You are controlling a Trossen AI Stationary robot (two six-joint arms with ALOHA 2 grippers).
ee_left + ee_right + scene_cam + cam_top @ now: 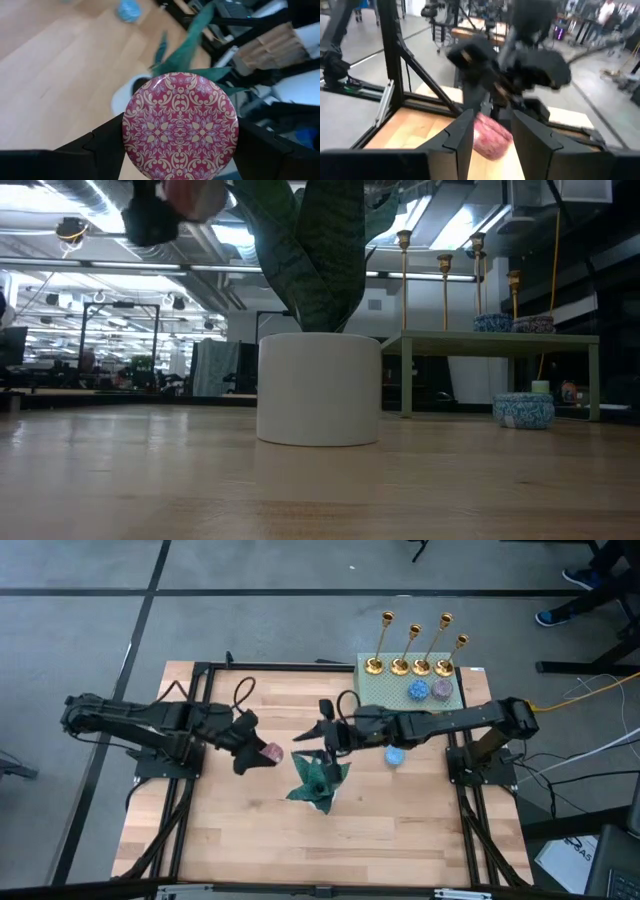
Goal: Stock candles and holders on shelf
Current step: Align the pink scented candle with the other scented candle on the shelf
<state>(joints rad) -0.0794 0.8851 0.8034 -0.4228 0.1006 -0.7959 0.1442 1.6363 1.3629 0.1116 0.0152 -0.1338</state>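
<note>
Next, I take the pink candle's loose end in midair with my right gripper before I shelve the candle, because the pale green shelf is too far for my left gripper to reach.
My left gripper is shut on the pink candle, a round puck with a magenta and gold patterned face, high above the table's middle and left of the teal plant ornament. My right gripper hangs open above the table just beyond the plant, with nothing between its fingers. The pale green shelf stands at the far right. Several gold holders stand by their bases along its far edge. A blue candle and a mauve candle lie flat on its top. Another blue candle lies on the table. My left gripper pinches the pink candle by opposite sides of its round rim between its two fingers. The fingers come from the table's left, slanting a little downward. The candle is lifted clear of the table, its patterned flat face turned back toward the wrist.
The plant's white pot stands mid-table, in front of my right gripper and nearer the front edge. Black frame rails run along the table's left and right sides. Bare wood lies toward the near edge.
</note>
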